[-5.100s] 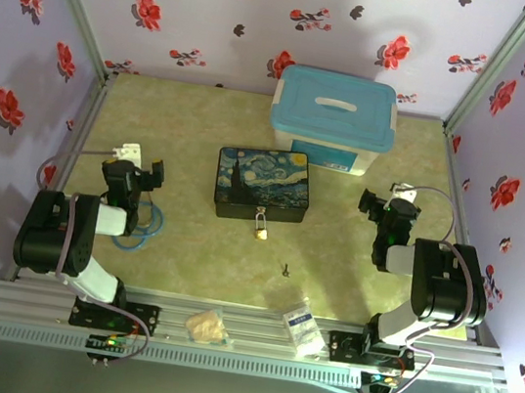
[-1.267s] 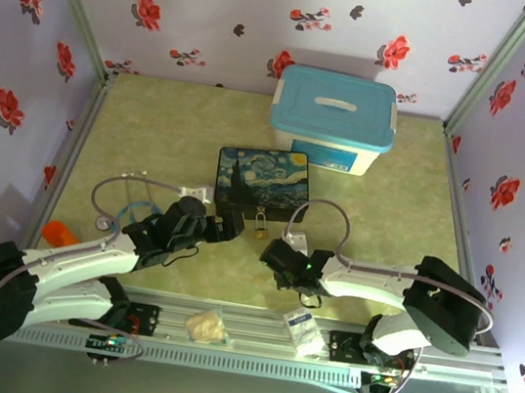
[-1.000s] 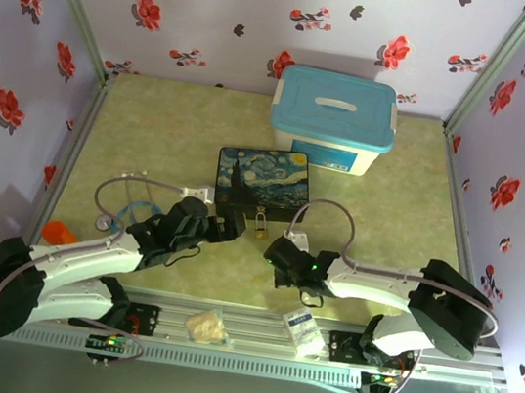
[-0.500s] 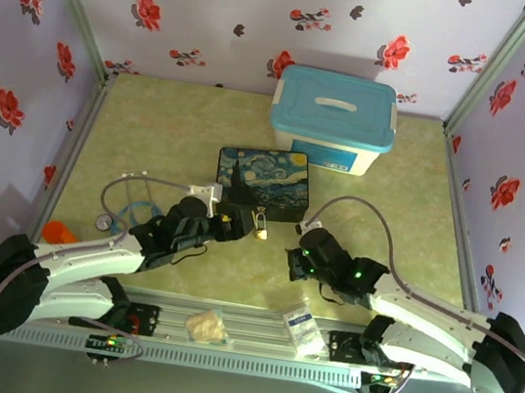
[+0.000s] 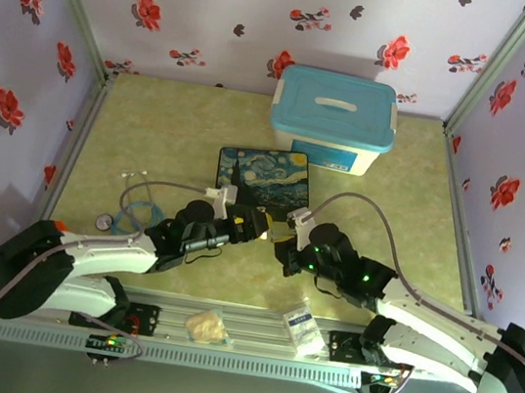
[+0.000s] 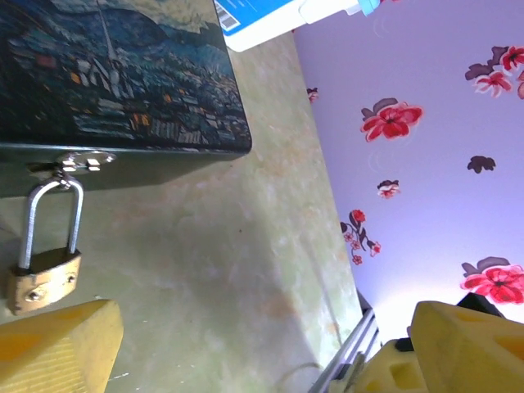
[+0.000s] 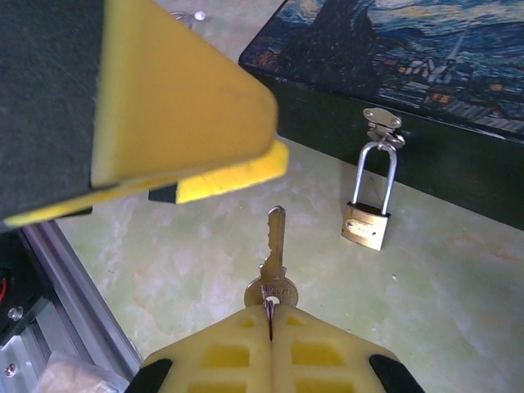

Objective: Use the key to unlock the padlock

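Note:
The key's blade [image 7: 276, 236] is pointing past the padlock towards the box. Next, my right gripper brings the key to my left gripper's fingers [image 7: 260, 160] first to tilt the blade.
The small brass padlock [image 7: 366, 223] hangs by its silver shackle from the hasp on the front of the Starry-Night box [image 7: 409, 49], its body resting on the table. My right gripper [image 7: 270, 323] is shut on the round head of the key [image 7: 275, 246], whose blade points towards the box, a short way right of the padlock. In the left wrist view the padlock [image 6: 45, 277] lies beside one yellow finger [image 6: 53, 348] of my open left gripper [image 6: 262, 360], with nothing between the fingers. From above, the left gripper [image 5: 251, 222] and right gripper [image 5: 285, 242] meet in front of the box [image 5: 263, 179].
A white bin with a blue lid [image 5: 333, 118] stands behind the box. A blue stethoscope [image 5: 136, 212] lies to the left. Two small packets [image 5: 302, 326] [image 5: 206, 323] rest on the front rail. Flowered walls close in three sides.
The left gripper has slid right up to the padlock. The right gripper, now holding the key, has moved up towards the box front.

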You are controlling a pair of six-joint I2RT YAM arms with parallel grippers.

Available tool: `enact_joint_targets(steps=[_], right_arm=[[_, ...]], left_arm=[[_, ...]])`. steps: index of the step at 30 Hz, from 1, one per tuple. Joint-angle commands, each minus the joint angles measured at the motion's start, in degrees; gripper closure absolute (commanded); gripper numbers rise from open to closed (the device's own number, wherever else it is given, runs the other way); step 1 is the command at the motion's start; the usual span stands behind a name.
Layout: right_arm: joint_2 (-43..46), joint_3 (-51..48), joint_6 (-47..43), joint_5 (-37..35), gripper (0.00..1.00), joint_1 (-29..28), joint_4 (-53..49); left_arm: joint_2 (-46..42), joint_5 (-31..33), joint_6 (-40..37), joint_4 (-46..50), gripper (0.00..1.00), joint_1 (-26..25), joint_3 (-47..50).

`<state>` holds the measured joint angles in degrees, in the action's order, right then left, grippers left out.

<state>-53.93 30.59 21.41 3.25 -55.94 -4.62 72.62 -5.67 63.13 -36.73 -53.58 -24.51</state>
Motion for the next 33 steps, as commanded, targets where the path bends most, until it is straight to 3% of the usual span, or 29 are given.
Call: enact_joint_targets(steps=[1,8,10,13,17,21,25,28,31,32,33], right_arm=[[-1.8,2.5,-1.6,1.5,1.00,0.3,2.7],[-2.6,1.7,-0.8,0.9,1.00,0.3,3.3],[-2.2,1.4,-0.7,0.6,1.00,0.3,3.8],[-2.6,1.8,-1.1,0.2,1.00,0.3,2.9],[-3.1,2.3,-1.5,0.1,1.00,0.3,1.8],[-2.8,1.8,-1.4,-0.9,1.00,0.3,1.6],[-3.2,1.2,-1.1,-1.7,1.00,0.3,2.1],[-3.4,1.3,-1.1,-2.1,1.00,0.3,1.9],[-3.2,1.1,-1.0,-3.0,1.00,0.3,1.9],[-2.9,0.9,-0.8,-3.3,0.88,0.3,1.8],[-2.6,0.6,-0.3,-3.7,0.67,0.4,1.9]], left_arm=[[1.2,-0.9,1.6,-6.4,0.11,-0.5,0.3],[1.7,0.0,1.5,-3.3,0.15,-0.7,-0.5],[3.0,-0.6,2.2,-4.1,0.25,-0.8,-0.7],[4.6,-0.9,2.3,-3.5,0.49,-0.8,-1.6],[5.9,-2.6,1.4,-2.5,0.50,-0.9,-3.6],[5.4,-2.3,0.1,0.0,0.63,-0.9,-4.2],[6.1,-3.0,0.6,-1.7,0.88,-1.0,-4.1],[6.5,-3.5,0.7,-2.0,1.00,-1.0,-4.1],[6.3,-3.5,0.5,-1.6,1.00,-1.0,-3.9],[6.2,-3.5,0.3,-1.6,1.00,-1.0,-3.9],[6.0,-3.4,-0.1,-1.8,1.00,-1.0,-3.7]])
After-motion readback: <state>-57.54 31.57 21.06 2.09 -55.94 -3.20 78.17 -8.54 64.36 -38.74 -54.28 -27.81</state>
